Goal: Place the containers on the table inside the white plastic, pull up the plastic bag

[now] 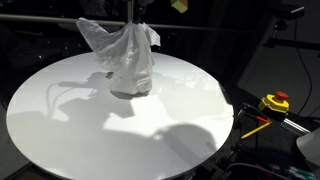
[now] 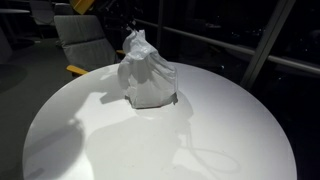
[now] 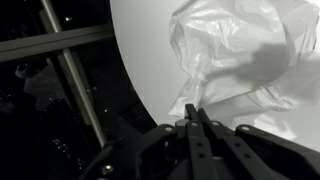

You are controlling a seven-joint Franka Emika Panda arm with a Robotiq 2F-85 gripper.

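The bag's top edge [image 2: 137,38] gathers at the robot's closed fingers, above the bag's standing base, so the gripper should keep pulling up until the white plastic bag's sides [image 2: 150,77] stand tall.
A white plastic bag [image 1: 128,58] stands crumpled and upright on the round white table [image 1: 80,125], toward its far side. It shows in both exterior views [image 2: 148,78] and in the wrist view [image 3: 240,55]. No containers show outside the bag; what is inside it is hidden. My gripper [image 3: 191,108] holds the bag's raised top [image 1: 140,28], its dark fingers pressed together. I see plastic between the fingertips. The gripper's shadow falls on the bag.
A yellow box with a red button [image 1: 275,102] lies off the table's edge with cables. A grey chair [image 2: 85,40] stands behind the table. Metal frame bars [image 3: 70,70] run beside the table edge [image 3: 135,90].
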